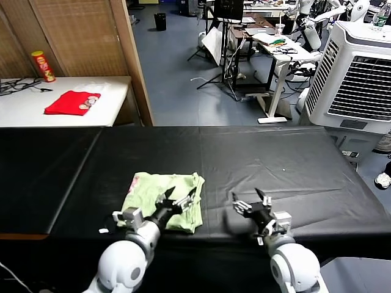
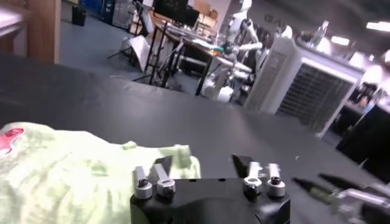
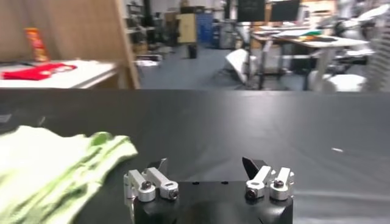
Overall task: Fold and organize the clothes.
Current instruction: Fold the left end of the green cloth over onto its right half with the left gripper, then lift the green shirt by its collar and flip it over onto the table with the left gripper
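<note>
The pale green shirt has its plain side up and its pink-red print (image 1: 134,181) tucked underneath, so the robot's left gripper should grab the print-side edge (image 1: 126,200) and flip the shirt over.
The pale green shirt (image 1: 160,195) lies folded into a small rectangle on the black table (image 1: 275,159), near its front edge, a pink-red print at its far left corner. My left gripper (image 1: 180,197) hovers over the shirt's near right part, open, with nothing between its fingers. In the left wrist view the shirt (image 2: 67,173) spreads beside and beyond the open left gripper (image 2: 202,162). My right gripper (image 1: 249,199) stands open over bare table, to the right of the shirt. The right wrist view shows the shirt's edge (image 3: 55,167) off to one side of the right gripper (image 3: 206,164).
A white side table (image 1: 36,110) at the back left holds a small red folded garment (image 1: 72,102) and a red-yellow can (image 1: 43,66). A wooden partition (image 1: 131,55) stands behind the table. A white cooler unit (image 1: 360,73) is at the right.
</note>
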You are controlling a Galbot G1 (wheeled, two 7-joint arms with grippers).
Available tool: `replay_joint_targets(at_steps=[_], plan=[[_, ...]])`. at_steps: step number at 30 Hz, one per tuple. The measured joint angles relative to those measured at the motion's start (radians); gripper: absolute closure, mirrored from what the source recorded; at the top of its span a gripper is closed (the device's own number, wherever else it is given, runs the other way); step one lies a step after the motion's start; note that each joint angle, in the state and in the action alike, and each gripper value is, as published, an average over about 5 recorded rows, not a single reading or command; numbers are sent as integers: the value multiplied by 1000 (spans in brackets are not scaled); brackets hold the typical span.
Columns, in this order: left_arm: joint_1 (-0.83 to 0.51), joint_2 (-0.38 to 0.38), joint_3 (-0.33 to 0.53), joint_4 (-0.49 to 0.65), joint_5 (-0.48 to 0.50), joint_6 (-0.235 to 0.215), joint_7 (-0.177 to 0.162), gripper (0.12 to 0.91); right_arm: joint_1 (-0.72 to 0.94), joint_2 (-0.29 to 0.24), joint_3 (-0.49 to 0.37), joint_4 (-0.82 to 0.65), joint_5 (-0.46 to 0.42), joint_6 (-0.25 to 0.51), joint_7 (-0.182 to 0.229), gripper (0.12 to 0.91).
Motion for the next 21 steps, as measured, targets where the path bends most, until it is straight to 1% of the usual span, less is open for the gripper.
replay_joint_targets(at_steps=[3,6,9,12,15,17,19,21], plan=[[16,40,-49,6,57,-27,13,233,55,7,-65,-38,-11,8,-7,227],[39,77,-106,19,95,-45,22,232,115,14,-129,-86,-39,15,-14,227],[61,90,-159,33,114,-56,26,232,169,18,-187,-141,-89,18,-21,227],[82,87,-200,50,125,-64,28,232,210,20,-231,-200,-160,31,-22,227],[95,79,-224,66,133,-74,32,232,235,27,-253,-250,-237,51,-11,227],[100,74,-235,77,133,-82,38,232,243,35,-258,-273,-277,62,4,227],[103,71,-245,88,129,-89,45,232,245,43,-259,-285,-297,73,22,227],[104,69,-255,99,119,-96,53,232,242,52,-256,-287,-297,85,37,227]])
